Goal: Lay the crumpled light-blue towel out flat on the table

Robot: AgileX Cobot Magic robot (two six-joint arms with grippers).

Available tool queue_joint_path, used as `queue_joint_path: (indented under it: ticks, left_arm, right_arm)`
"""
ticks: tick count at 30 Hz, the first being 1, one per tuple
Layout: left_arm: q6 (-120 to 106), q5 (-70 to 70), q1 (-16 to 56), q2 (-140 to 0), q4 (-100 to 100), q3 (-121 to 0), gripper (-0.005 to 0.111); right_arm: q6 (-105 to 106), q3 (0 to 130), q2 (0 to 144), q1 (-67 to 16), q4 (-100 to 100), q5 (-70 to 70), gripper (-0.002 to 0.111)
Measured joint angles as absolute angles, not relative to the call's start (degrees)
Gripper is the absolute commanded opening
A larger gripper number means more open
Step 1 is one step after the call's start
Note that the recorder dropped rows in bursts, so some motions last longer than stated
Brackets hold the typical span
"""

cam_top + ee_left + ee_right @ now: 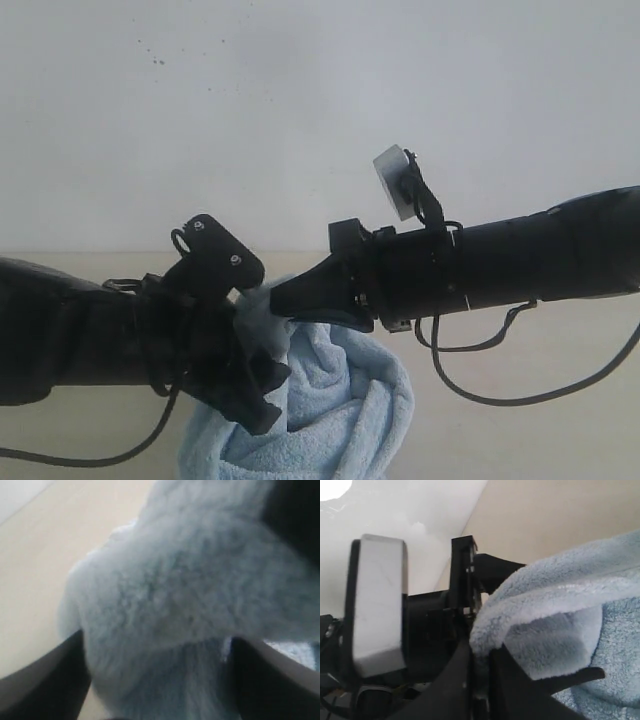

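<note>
Next, I pull the towel's upper edge (pixel 266 306) away with my left gripper while my right gripper grabs a lower edge (pixel 378 432) of the towel, because both grippers meet at that upper edge above crumpled folds.
The light-blue towel (pixel 345 415) hangs crumpled in the middle, and its lower folds reach the pale table (pixel 545 440). My right gripper (pixel 287 297) reaches in from the right and is shut on an upper edge of the towel (pixel 560 625). In the right wrist view its two fingers pinch the fabric at the right gripper (pixel 482 651). My left gripper (pixel 255 385) comes in from the left, right beside the towel. In the left wrist view the left gripper (pixel 157 647) is open, its dark fingers (pixel 45 680) wide apart, with the fluffy towel (pixel 190 595) bulging between them.
The two arms meet tip to tip above the table's middle. Black cables (pixel 500 395) droop under the right arm. The left arm's wrist hardware with a grey block (pixel 375 605) sits close in front of the right gripper. A pale wall (pixel 300 100) stands behind the table (pixel 40 555).
</note>
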State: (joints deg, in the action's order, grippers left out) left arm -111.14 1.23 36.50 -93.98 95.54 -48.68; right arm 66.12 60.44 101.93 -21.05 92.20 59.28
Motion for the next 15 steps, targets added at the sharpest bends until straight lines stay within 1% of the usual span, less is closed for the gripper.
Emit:
queue_joint_path:
  ticks: [2,5,6,7,8,9,10,12,13,15]
  left_arm:
    - [-111.14,1.21,36.50,-95.66,95.43,-49.71,0.055]
    - [-110.76,2.83,36.50,-96.41,95.33,-50.11,0.017]
    - [-110.60,3.58,36.50,-96.41,95.33,-50.15,0.008]
    - [-110.54,3.96,36.50,-96.30,95.33,-50.15,0.004]
    - [-110.46,4.02,36.50,-96.13,95.33,-50.15,0.004]
    - [-110.46,4.17,36.50,-95.73,95.33,-50.15,0.004]
    - [-110.39,4.40,36.50,-94.39,95.33,-50.15,0.004]
    - [-110.39,5.06,36.50,-91.53,95.61,-50.15,0.004]
    - [-110.32,5.17,36.50,-90.21,95.96,-50.15,0.004]
    - [-110.32,5.61,36.50,-87.10,96.91,-50.15,0.004]
  right_arm:
    - [65.51,60.44,101.93,-21.05,92.20,59.54,0.000]
    - [65.29,60.44,101.93,-21.05,92.20,59.41,0.000]
    - [65.02,60.44,101.93,-21.05,92.20,58.77,0.000]
    - [64.89,60.44,101.93,-21.05,92.20,58.39,0.000]
    - [64.89,60.44,101.93,-21.05,92.10,58.01,0.000]
    - [64.76,60.44,101.93,-21.05,92.10,57.60,0.003]
    - [64.76,60.44,101.93,-21.05,91.86,56.92,0.007]
    - [64.64,60.44,101.93,-21.05,91.76,55.35,0.026]
    - [64.52,60.44,101.93,-21.05,91.76,54.87,0.040]
    - [64.44,60.44,101.93,-21.05,91.87,54.00,0.061]
